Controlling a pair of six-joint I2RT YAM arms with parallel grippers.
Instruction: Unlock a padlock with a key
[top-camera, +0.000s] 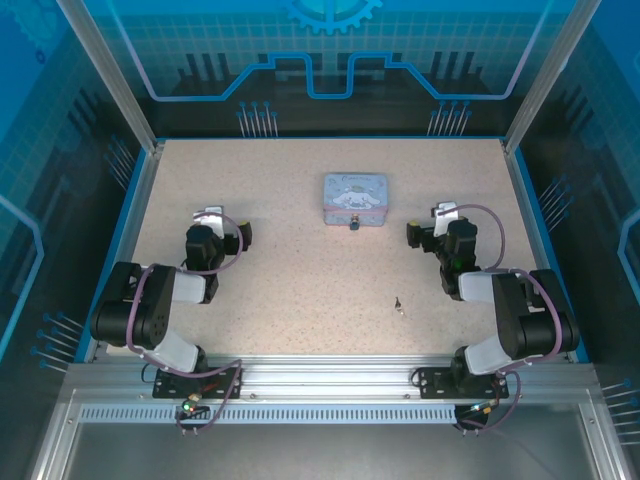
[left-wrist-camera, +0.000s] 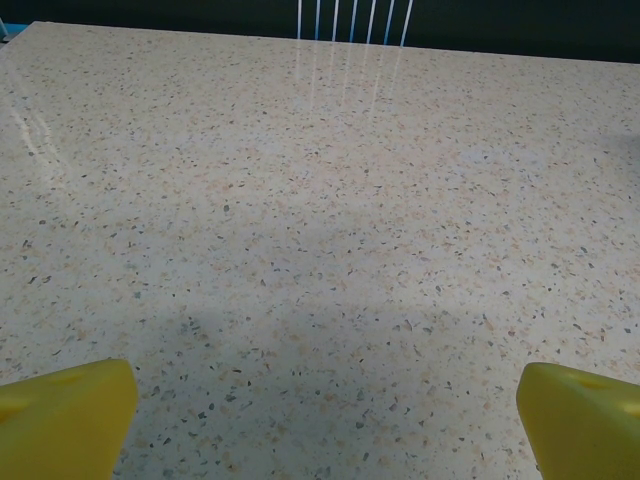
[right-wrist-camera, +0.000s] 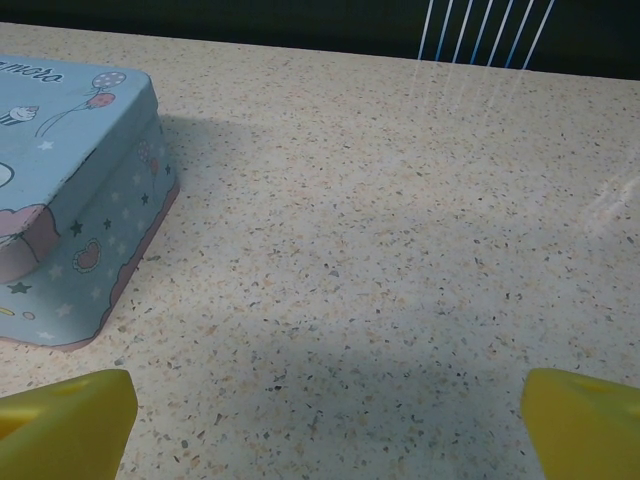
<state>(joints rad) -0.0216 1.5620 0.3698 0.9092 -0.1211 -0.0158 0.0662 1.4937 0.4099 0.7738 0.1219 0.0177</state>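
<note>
The padlock on the tin box (top-camera: 354, 222) is far from the rail, so my left gripper and my right gripper should pull the box (top-camera: 356, 192) closer before taking the key.
The padlock (top-camera: 354, 222) is a tiny dark piece hanging at the near edge of the pale blue tin box (top-camera: 355, 198). The key (top-camera: 399, 305) is a thin dark speck lying on the speckled table, nearer the right arm. My left gripper (top-camera: 225, 222) hovers at the left of the table, open, its yellow fingertips (left-wrist-camera: 65, 410) wide apart over bare surface. My right gripper (top-camera: 430, 220) stands right of the box, open and holding nothing, its yellow fingertips (right-wrist-camera: 70, 415) spread. The box's side (right-wrist-camera: 70, 190) lies to the left in the right wrist view.
The table (top-camera: 300, 290) is a speckled beige slab edged by a blue rim, with dark, blue-patterned walls on the left, right and back. An aluminium rail (top-camera: 330, 380) carrying both arm bases runs along the near edge.
</note>
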